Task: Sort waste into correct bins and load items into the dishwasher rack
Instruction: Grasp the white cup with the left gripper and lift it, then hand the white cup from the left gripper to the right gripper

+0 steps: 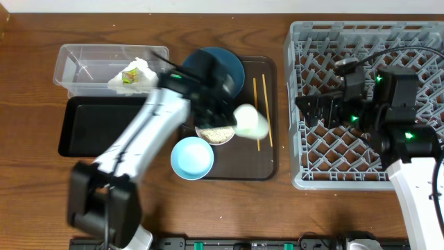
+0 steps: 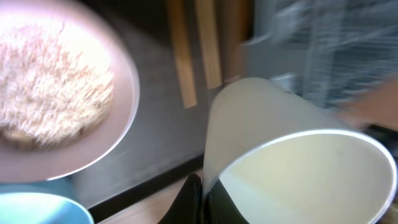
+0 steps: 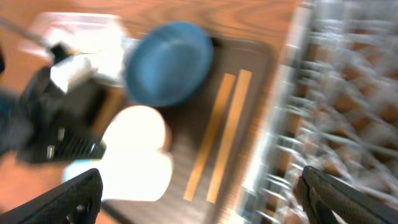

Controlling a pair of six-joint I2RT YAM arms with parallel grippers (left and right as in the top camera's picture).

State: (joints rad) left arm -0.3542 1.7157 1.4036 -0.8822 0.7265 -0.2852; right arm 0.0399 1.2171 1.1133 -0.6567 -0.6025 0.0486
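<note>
The small white cup (image 1: 248,121) is in my left gripper, short of the grey rack, so next my right gripper takes its loose end (image 1: 263,127) and loads the cup.
My left gripper (image 2: 204,199) is shut on the rim of the small white cup (image 1: 251,121) and holds it above the dark brown tray (image 1: 266,163); the cup fills the lower right of the left wrist view (image 2: 292,155). Under it stands the white bowl (image 1: 215,133) with rice-like scraps (image 2: 50,87). The light blue bowl (image 1: 192,157) sits at the tray's front left and the dark blue bowl (image 1: 223,69) at the back. The chopsticks (image 1: 259,107) lie along the tray's right side. My right gripper (image 3: 199,196) is open and empty over the grey rack's (image 1: 305,173) left edge.
The clear tub (image 1: 83,66) at the back left holds white tissue and a yellow-green wrapper (image 1: 130,75). The black tray (image 1: 90,128) lies in front of it. The rack fills the right side of the table.
</note>
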